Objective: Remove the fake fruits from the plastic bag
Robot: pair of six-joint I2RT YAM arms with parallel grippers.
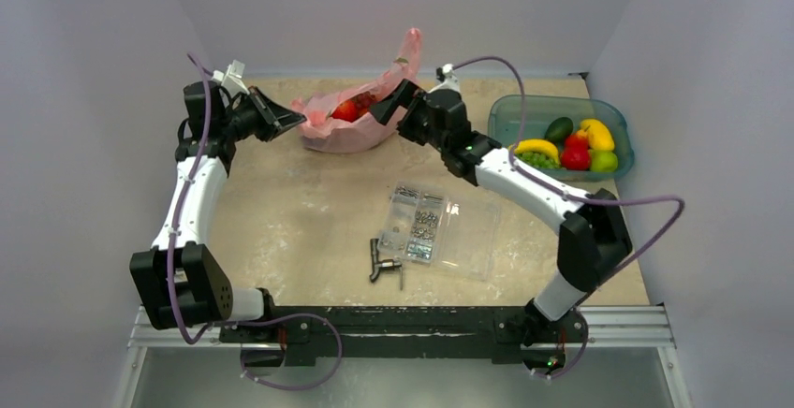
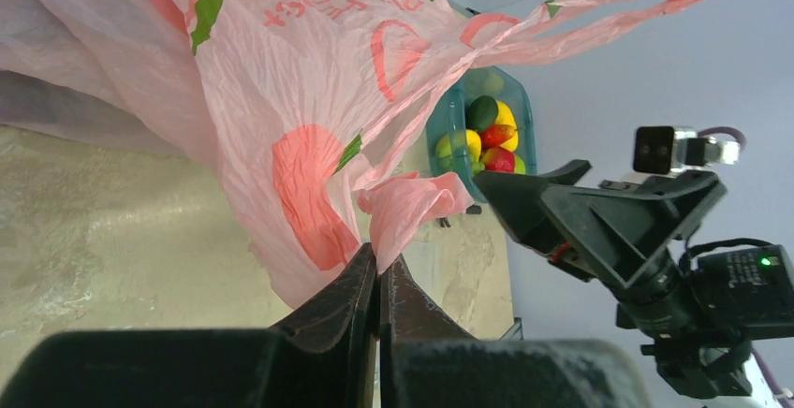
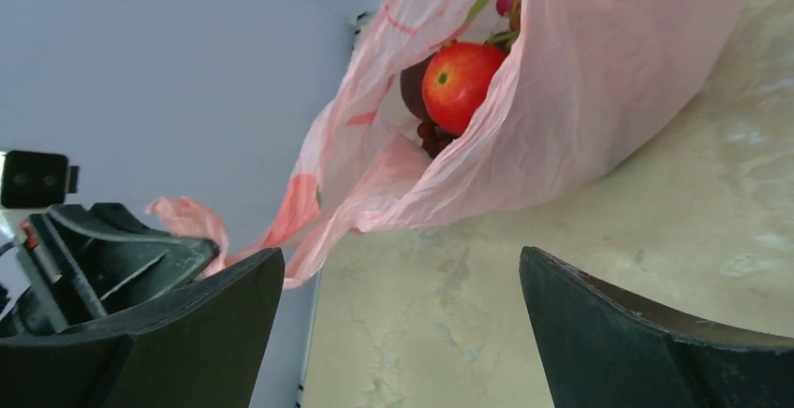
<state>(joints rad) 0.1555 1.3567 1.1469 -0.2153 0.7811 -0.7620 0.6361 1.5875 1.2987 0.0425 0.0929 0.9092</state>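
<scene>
More fruit should come into view behind the pink plastic bag's near side point(image 1: 343, 138) when I pull it, because dark grapes point(image 3: 433, 138) show below the red apple.
The pink plastic bag point(image 1: 360, 118) lies at the back middle of the table, mouth up, one handle raised. A red apple point(image 1: 345, 110) and a dark grape bunch show inside it. My left gripper point(image 1: 296, 121) is shut on the bag's left edge; in the left wrist view point(image 2: 379, 263) pink film point(image 2: 281, 80) is pinched between the tips. My right gripper point(image 1: 393, 101) is open and empty at the bag's right side. In the right wrist view point(image 3: 401, 256) the apple point(image 3: 461, 76) and dark grapes point(image 3: 417, 90) sit inside the bag point(image 3: 599, 80). The orange piece is hidden.
A teal tub point(image 1: 613, 132) with a banana, green grapes and other fruit stands at the back right. A clear compartmented screw box point(image 1: 440, 225) and a small black tool point(image 1: 382, 263) lie on the table's middle front.
</scene>
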